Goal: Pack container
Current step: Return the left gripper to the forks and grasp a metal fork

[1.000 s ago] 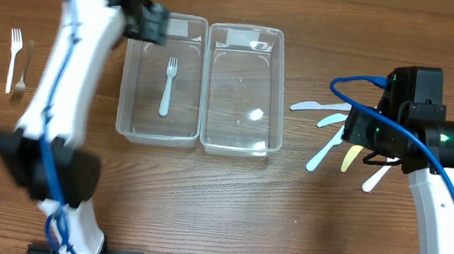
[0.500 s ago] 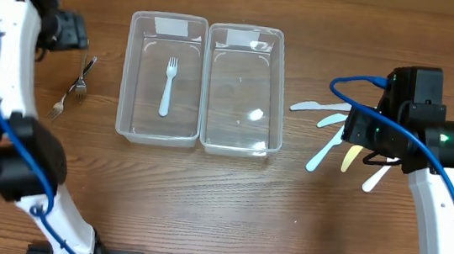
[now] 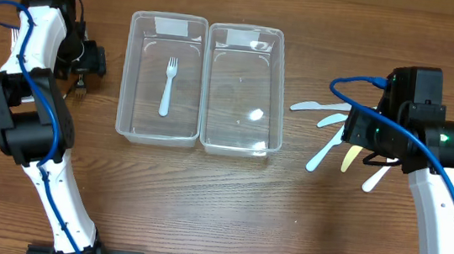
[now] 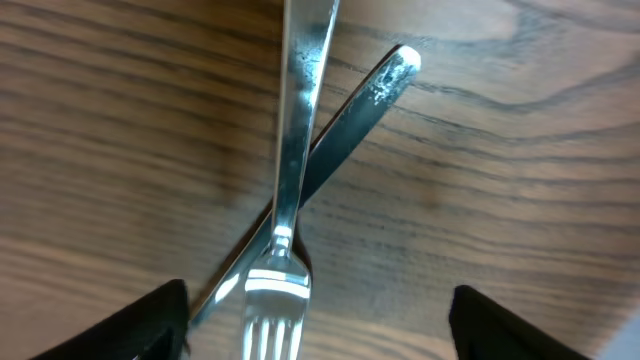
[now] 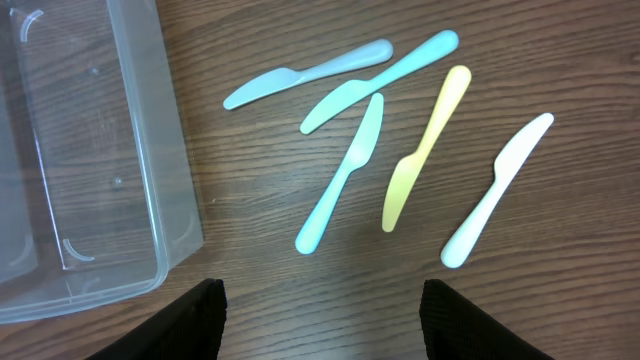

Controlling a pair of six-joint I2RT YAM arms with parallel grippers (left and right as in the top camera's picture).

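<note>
I should move back and take the dark-handled fork nearer its tines [image 4: 220, 292], because the shiny fork lies over the other fork's dark handle [image 4: 287, 210] under my left gripper.
Two clear containers stand side by side. The left container [image 3: 132, 108] holds a white plastic fork [image 3: 166, 87]; the right container [image 3: 239, 137] holds no cutlery. Two metal forks lie crossed on the wood, a shiny fork [image 4: 285, 200] [image 3: 79, 88] over a dark handle [image 4: 365, 95], and they peek out below the arm. My left gripper [image 4: 320, 335] [image 3: 82, 69] hangs open low over them, its fingers on either side of the shiny fork's tines without touching. My right gripper [image 5: 322, 330] [image 3: 353, 133] is open and empty above several plastic knives [image 5: 340, 175] [image 3: 323, 154].
The knives fan out right of the containers: pale blue [image 5: 305, 75], teal [image 5: 380, 80], yellow [image 5: 425, 150] and white [image 5: 497, 190]. The right container's corner [image 5: 150, 270] sits close to the right gripper's left finger. The left arm's links stretch down the table's left side [image 3: 41, 124].
My left arm has swung from above the left container out to the far left and come down over the metal forks, its jaws staying open. The right arm has not moved.
</note>
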